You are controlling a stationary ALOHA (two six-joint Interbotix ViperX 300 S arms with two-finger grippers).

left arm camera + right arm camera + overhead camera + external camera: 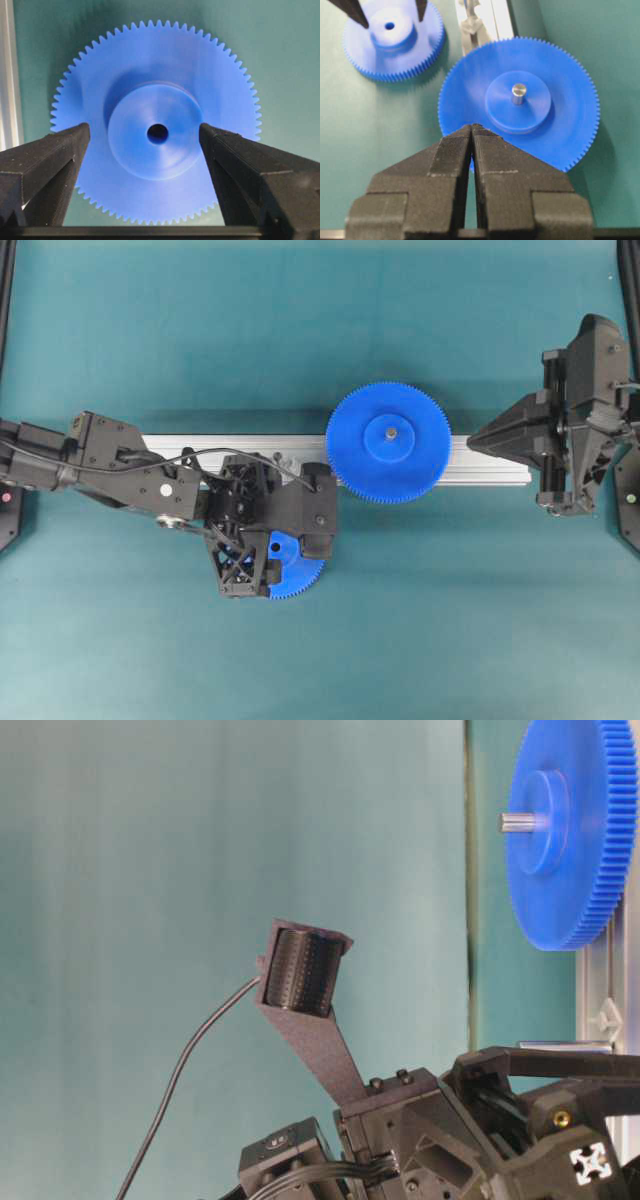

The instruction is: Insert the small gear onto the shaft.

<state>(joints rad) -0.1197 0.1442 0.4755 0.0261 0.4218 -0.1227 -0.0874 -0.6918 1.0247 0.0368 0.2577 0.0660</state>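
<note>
My left gripper's fingers are open around the small gear's hub and still need to close on it. When I later bring it down over the shaft, the shaft should come up through the small gear's centre hole [275,547], just as the grey pin [391,433] does in the larger gear.
The small gear [160,65], blue with a raised hub and a centre hole, lies flat on the green mat. My left gripper [144,129] is open over it, one finger on each side of the hub, holding nothing. From overhead the left gripper [283,552] hides most of the small gear [300,580]. The right wrist view also shows this gear [395,55] between the left fingers. The shaft [471,22], on its crinkled silvery base, stands bare on the rail. My right gripper [472,127] is shut and empty, hovering at the larger gear's edge.
The larger blue gear [388,442] sits on its own grey pin [518,93] on the aluminium rail [490,465], which runs across the middle of the green mat. The right gripper [472,440] points at the larger gear.
</note>
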